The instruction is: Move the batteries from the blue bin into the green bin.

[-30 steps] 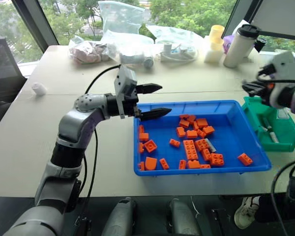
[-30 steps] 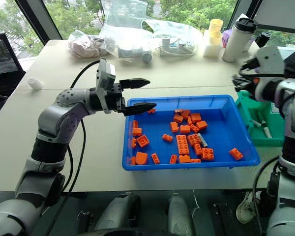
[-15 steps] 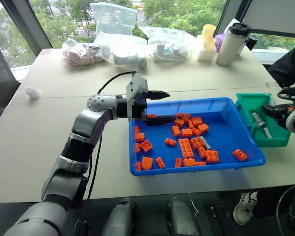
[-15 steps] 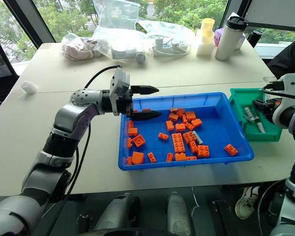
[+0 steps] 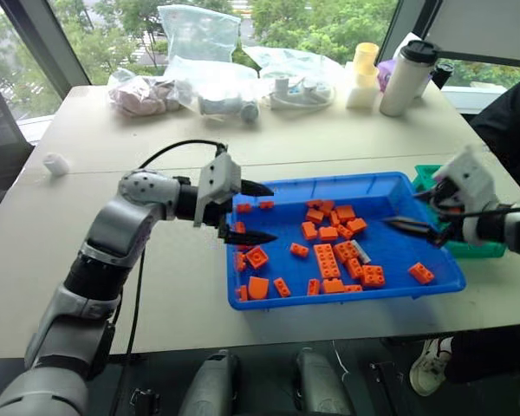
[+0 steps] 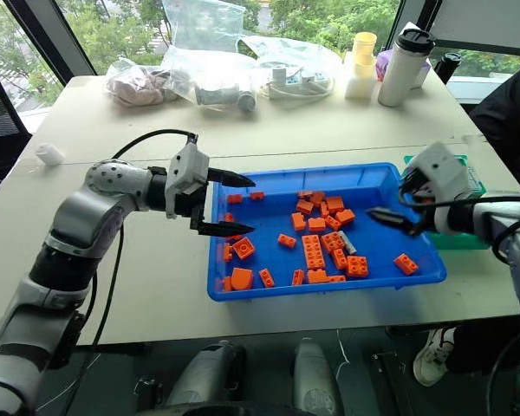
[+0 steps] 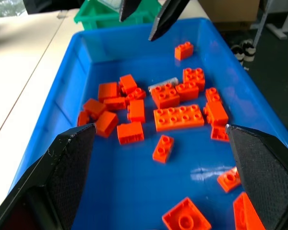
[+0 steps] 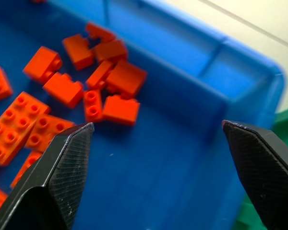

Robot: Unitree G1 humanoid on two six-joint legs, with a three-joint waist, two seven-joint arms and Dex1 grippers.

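Observation:
The blue bin's bottom [image 5: 387, 252] is clear beside the battery, so the robot's open right gripper should keep moving down toward it until its fingers close across the battery's body [image 5: 360, 252].
The blue bin [image 5: 329, 184] lies in the middle of the table, strewn with orange bricks [image 5: 334, 258]. One silver-grey battery [image 5: 360, 252] lies among them, right of the long brick, and it also shows in the left wrist view [image 7: 163, 82]. Behind my right hand, at the blue bin's right end, stands the green bin [image 5: 484, 250], mostly hidden. My right gripper [image 5: 407, 211] hangs open and empty over the blue bin's right part, pointing in. Over the blue bin's left rim my left gripper [image 5: 264, 212] is open and empty too.
At the table's back are plastic bags [image 5: 199, 52], a white tumbler with a black lid [image 5: 407, 78] and a yellow-capped container [image 5: 364, 74]. A small white roll [image 5: 55, 163] lies far left. A person's dark sleeve [image 5: 516, 113] is at the right edge.
My right gripper has swung from above the green bin to the blue bin's right part, fingers spread wide. My left gripper has come down a little at the blue bin's left rim.

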